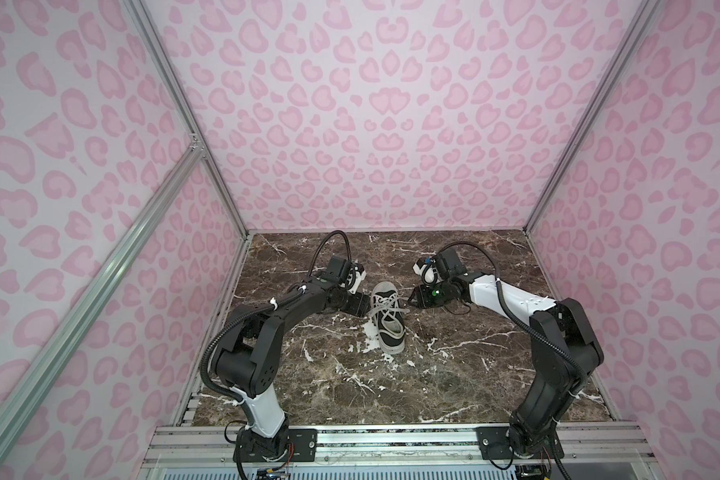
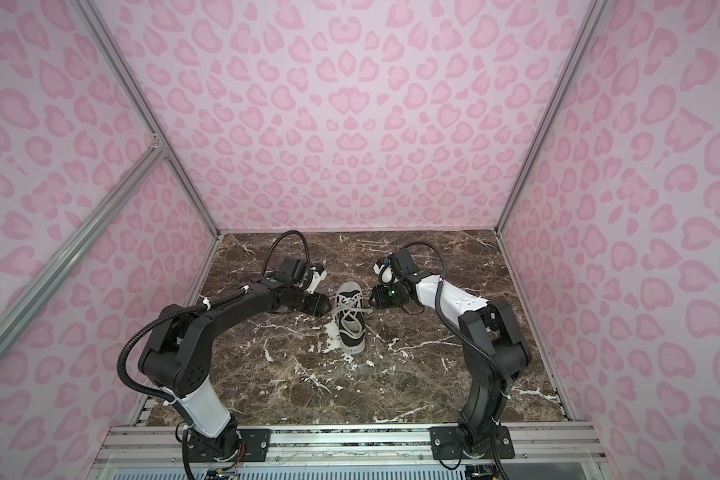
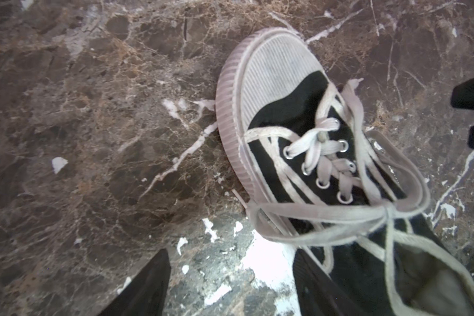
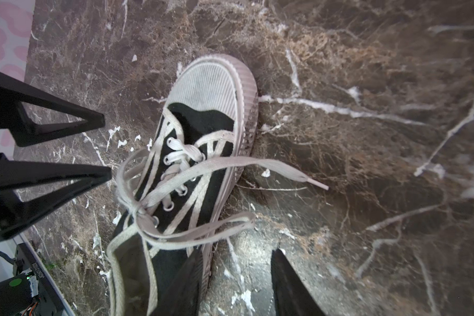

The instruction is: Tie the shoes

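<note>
I should move my left gripper away first while my right gripper reaches across the shoe for the loop [image 3: 300, 213], because my left gripper is crowding the lace loop over the shoe's sole edge [image 3: 260, 223].
One shoe, a black sneaker with a white toe cap, lies mid-table with its toe toward the back wall. Its off-white laces [image 3: 326, 213] [image 4: 175, 180] meet in a knot [image 4: 138, 209] with loops spreading to both sides. One free lace end [image 4: 319, 185] rests on the marble. My left gripper [image 1: 366, 308] [image 3: 230, 276] stands open beside the shoe's left flank, holding nothing. On the shoe's other side my right gripper [image 1: 411, 300] [image 4: 236, 273] is open too, both fingers clear of the shoe, marble between the jaws.
The brown marble tabletop [image 1: 454, 374] is boxed in by pink-patterned walls [image 1: 371, 124] on three sides. Aluminium posts [image 1: 184, 124] stand at the corners. A metal rail [image 1: 391, 440] carrying both arm bases runs along the front edge.
</note>
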Controlling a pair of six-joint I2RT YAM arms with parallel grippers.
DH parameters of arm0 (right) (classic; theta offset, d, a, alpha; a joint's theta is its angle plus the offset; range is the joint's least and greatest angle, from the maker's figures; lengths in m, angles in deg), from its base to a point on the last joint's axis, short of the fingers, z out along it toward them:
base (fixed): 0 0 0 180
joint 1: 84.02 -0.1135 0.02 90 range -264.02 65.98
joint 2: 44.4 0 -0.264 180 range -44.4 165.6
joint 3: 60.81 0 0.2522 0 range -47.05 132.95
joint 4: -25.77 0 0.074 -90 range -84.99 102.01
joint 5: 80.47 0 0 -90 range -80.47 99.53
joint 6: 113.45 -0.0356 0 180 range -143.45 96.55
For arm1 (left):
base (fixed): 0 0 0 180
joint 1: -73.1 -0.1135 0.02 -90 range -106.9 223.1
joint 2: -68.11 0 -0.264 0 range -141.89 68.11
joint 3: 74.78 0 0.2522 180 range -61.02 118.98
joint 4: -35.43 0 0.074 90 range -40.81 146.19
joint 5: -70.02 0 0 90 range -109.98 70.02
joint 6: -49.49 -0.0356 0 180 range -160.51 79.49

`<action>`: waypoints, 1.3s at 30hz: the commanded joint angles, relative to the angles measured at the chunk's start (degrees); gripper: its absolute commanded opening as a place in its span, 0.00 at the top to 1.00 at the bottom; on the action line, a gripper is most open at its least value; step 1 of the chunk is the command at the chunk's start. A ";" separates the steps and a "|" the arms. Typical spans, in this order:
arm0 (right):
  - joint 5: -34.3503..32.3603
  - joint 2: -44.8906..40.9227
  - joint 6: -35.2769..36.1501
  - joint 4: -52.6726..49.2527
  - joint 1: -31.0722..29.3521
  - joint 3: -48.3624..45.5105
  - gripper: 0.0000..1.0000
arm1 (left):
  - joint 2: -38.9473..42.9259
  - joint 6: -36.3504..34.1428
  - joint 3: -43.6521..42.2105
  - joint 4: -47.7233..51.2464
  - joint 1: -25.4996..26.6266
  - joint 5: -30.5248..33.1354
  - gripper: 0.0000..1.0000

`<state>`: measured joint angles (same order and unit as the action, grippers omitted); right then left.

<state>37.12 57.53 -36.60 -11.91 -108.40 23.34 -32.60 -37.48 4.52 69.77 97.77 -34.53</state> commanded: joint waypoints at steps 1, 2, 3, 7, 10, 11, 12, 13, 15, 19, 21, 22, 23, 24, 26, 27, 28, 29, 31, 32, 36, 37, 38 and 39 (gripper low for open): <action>0.97 0.03 0.80 -1.28 -0.42 1.05 0.57 | -0.54 -1.74 0.10 -3.24 0.49 0.11 0.27; 1.16 -0.14 0.92 -1.39 -0.50 1.34 0.57 | -0.50 -2.09 -0.46 -4.24 0.58 0.29 0.27; 1.72 -0.16 1.37 -1.54 -0.70 1.63 0.58 | -0.31 -2.23 -0.81 -5.02 0.74 0.87 0.27; -1.46 0.99 7.81 -5.90 -4.66 5.72 0.62 | 1.76 2.46 -2.61 -7.56 -1.08 1.18 0.29; -12.28 3.00 12.97 -11.14 -10.03 11.32 0.62 | 5.04 4.79 -5.39 -9.34 -2.58 1.28 0.30; -16.26 3.31 14.16 -11.56 -11.81 12.43 0.61 | 5.96 5.56 -6.06 -9.14 -3.27 1.23 0.30; -19.65 3.52 15.26 -11.67 -13.37 13.52 0.59 | 6.73 6.36 -6.48 -8.67 -4.03 0.81 0.30; -21.88 3.72 16.29 -11.70 -14.31 14.20 0.59 | 7.39 6.95 -7.05 -8.32 -4.71 0.36 0.30; -25.28 4.72 18.53 -12.24 -16.07 17.06 0.58 | 9.08 7.99 -8.46 -7.50 -5.76 0.09 0.30; -30.41 8.59 23.79 -16.61 -18.71 22.43 0.57 | 10.68 9.30 -10.47 -6.24 -6.99 -0.51 0.30; -31.38 10.47 25.88 -18.22 -19.62 24.60 0.57 | 11.35 9.58 -11.45 -6.03 -7.24 -0.64 0.30; -31.13 11.14 26.64 -18.68 -20.03 25.39 0.57 | 11.64 9.73 -11.85 -6.05 -7.37 -0.54 0.30; -31.17 11.85 27.22 -19.19 -20.42 26.11 0.57 | 12.02 10.01 -12.31 -6.06 -7.59 -0.48 0.30; -31.23 12.58 27.99 -19.71 -20.84 26.89 0.57 | 12.28 10.24 -12.73 -6.01 -7.83 -0.67 0.30; -32.11 13.95 28.89 -20.54 -21.78 28.22 0.57 | 12.88 10.75 -13.27 -6.05 -8.13 -0.82 0.30; -32.44 14.54 29.31 -20.79 -22.16 28.79 0.57 | 13.15 10.90 -13.66 -6.16 -8.39 -1.05 0.30; -32.80 15.00 29.45 -20.82 -22.51 29.23 0.57 | 13.39 11.01 -13.94 -6.26 -8.53 -1.01 0.30; -33.52 15.48 29.70 -20.81 -22.84 29.68 0.57 | 13.53 11.07 -14.15 -6.41 -8.65 -1.08 0.30; -34.51 16.40 30.23 -20.90 -23.32 30.53 0.57 | 13.86 11.06 -14.46 -6.29 -8.77 -1.10 0.29; -34.99 16.95 30.66 -21.03 -23.58 31.08 0.56 | 14.00 11.09 -14.71 -6.29 -8.89 -1.01 0.30; -36.71 19.49 31.84 -22.03 -23.94 33.50 0.56 | 14.67 11.26 -15.75 -6.47 -9.24 -0.87 0.30; -36.87 19.90 32.08 -22.15 -23.91 33.82 0.56 | 14.87 11.29 -15.92 -6.47 -9.32 -0.84 0.30; -37.12 20.27 32.43 -22.24 -23.95 34.14 0.56 | 15.00 11.30 -16.14 -6.54 -9.50 -0.85 0.30; -37.47 20.64 32.72 -22.32 -23.91 34.43 0.56 | 15.19 11.31 -16.36 -6.55 -9.49 -0.84 0.30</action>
<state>1.87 77.07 -5.63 -32.85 -132.36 57.09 -18.11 -26.64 -11.24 63.98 88.45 -35.03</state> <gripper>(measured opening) 0.438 0.704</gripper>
